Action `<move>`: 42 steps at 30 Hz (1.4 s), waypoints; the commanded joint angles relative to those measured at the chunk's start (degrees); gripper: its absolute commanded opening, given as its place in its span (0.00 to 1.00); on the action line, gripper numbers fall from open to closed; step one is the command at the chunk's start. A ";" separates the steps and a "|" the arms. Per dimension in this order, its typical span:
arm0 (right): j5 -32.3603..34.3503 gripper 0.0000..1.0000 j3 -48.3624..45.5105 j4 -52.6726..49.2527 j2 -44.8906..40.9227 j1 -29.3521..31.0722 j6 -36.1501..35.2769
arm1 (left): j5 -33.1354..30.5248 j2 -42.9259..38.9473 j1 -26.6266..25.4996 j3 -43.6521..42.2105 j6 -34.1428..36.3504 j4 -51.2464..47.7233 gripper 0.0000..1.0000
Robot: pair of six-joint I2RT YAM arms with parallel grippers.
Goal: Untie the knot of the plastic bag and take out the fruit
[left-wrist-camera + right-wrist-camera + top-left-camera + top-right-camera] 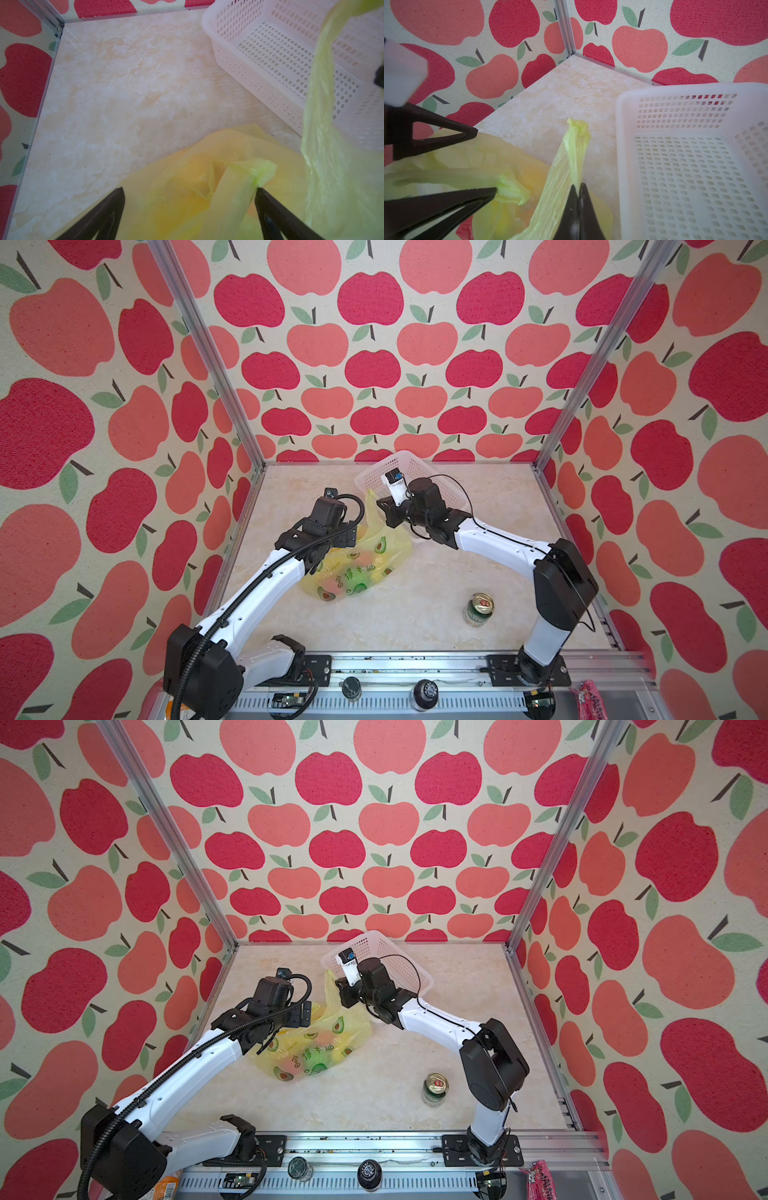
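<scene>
The bag's opening (210, 186) is bunched up and its crumpled strip (244, 178) is loose, so the robot's left gripper should take hold of that strip and pull it away from the right gripper.
The yellow plastic bag (357, 568) (309, 1048) lies on the table between both arms. Fruit (360, 561) shows through it as orange, yellow and green shapes. My right gripper (579, 187) (380, 504) is shut on one yellow-green handle strip (571, 158), which rises above its tips. My left gripper (189, 189) (352, 533) is open over the bag's mouth. The other strip's crumpled end (262, 171) touches one of its fingertips (258, 190). The two strips are apart, and no tied knot shows.
A white mesh basket (419, 475) (270, 54) (695, 166) stands at the back, right behind the right gripper. A green drink can (478, 610) (434, 1089) stands upright at the front right. Metal frame posts and apple-print walls close in the table.
</scene>
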 commanded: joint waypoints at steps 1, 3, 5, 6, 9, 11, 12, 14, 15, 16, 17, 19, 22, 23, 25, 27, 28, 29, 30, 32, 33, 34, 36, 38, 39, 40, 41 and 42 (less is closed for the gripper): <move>-0.51 0.00 -1.99 2.82 -3.05 0.16 0.82 | -1.59 -0.21 -0.17 2.49 0.32 -1.23 0.99; -0.11 0.00 -2.21 2.78 -3.39 0.10 0.73 | -0.21 -1.58 -0.33 2.70 0.12 -1.42 0.99; -0.03 0.00 -2.42 2.91 -3.51 0.07 0.60 | 2.09 -4.08 -1.20 2.15 0.56 -1.00 0.99; 0.02 0.00 -2.51 3.00 -3.52 0.07 0.63 | 3.02 -5.65 -2.00 1.70 1.26 -0.44 0.99; -0.09 0.00 -2.46 3.09 -3.42 -0.02 0.56 | 4.14 -8.74 -4.31 0.64 2.79 0.74 0.99; -0.30 0.00 -2.51 3.09 -3.41 -0.11 0.81 | 3.83 -7.66 -4.95 1.16 2.93 0.08 0.99; -0.45 0.00 -2.62 3.09 -3.57 -0.11 0.82 | 2.78 -6.77 -5.15 1.61 2.93 -0.53 0.99; -0.58 0.00 -2.96 3.26 -3.84 -0.11 0.97 | -0.93 -2.64 -5.63 2.89 2.78 -2.08 0.99; -0.68 0.00 -3.18 3.40 -4.03 -0.11 1.07 | -3.12 -0.93 -5.68 3.54 2.45 -2.85 0.99; -0.73 0.00 -3.42 3.51 -4.24 -0.11 1.08 | -5.60 0.60 -5.66 4.11 1.79 -3.66 0.99; -0.68 0.00 -3.68 3.53 -4.46 -0.11 1.02 | -7.40 1.64 -5.65 4.57 1.35 -4.34 0.99; -0.56 0.00 -4.25 3.77 -5.07 -0.11 1.00 | -9.92 3.39 -5.49 5.20 0.83 -5.33 0.99; -0.32 0.00 -5.10 4.35 -5.88 -0.11 1.16 | -10.13 3.96 -4.87 5.28 0.50 -5.54 0.99; -0.47 0.00 -5.30 4.64 -6.13 -0.13 1.22 | -9.66 3.83 -4.52 5.09 0.48 -5.26 0.97; -0.58 0.00 -5.87 5.54 -6.34 -0.11 1.50 | -7.30 3.11 -2.84 4.88 0.56 -4.13 0.65; -0.74 0.00 -6.20 6.61 -6.27 -0.11 1.70 | -3.63 2.43 0.06 4.83 0.26 -2.28 0.23; -0.74 0.00 -6.30 7.22 -6.10 -0.11 1.81 | -1.29 2.00 2.46 4.74 -0.08 -0.87 0.10; -0.58 0.00 -6.22 7.80 -5.91 -0.11 1.95 | 1.22 1.75 5.01 4.73 -0.52 0.58 0.02; -0.55 0.00 -6.08 8.64 -5.58 -0.15 2.28 | 4.33 1.40 8.10 4.88 -1.31 2.43 0.00; -0.76 0.00 -5.31 10.35 -4.60 -0.41 2.93 | 6.97 1.32 14.33 6.11 -4.06 4.29 0.00; -1.46 0.00 -4.43 10.92 -3.84 -0.70 3.38 | 8.09 1.49 16.93 7.44 -5.26 4.27 0.00; -2.28 0.00 -3.05 11.23 -2.95 -1.10 3.83 | 8.88 1.45 18.91 8.81 -6.03 4.22 0.00; -4.15 0.00 -0.14 11.94 -0.79 -2.13 5.40 | 8.58 1.35 21.45 11.15 -6.77 4.64 0.00; -6.98 0.00 3.62 12.76 2.02 -3.45 7.44 | 9.49 2.14 24.32 14.31 -7.31 3.98 0.00; -8.08 0.00 5.92 13.16 3.43 -4.06 8.35 | 10.43 2.70 25.92 16.21 -7.92 3.04 0.00; -8.79 0.00 8.66 13.02 5.48 -4.55 9.08 | 11.80 3.06 27.63 17.73 -8.56 2.73 0.00; -8.94 0.00 11.20 12.61 6.84 -4.89 9.48 | 13.01 3.29 28.98 18.75 -9.04 2.83 0.00; -8.88 0.00 14.35 11.67 8.77 -5.03 9.60 | 14.17 3.61 30.48 19.85 -9.48 3.19 0.00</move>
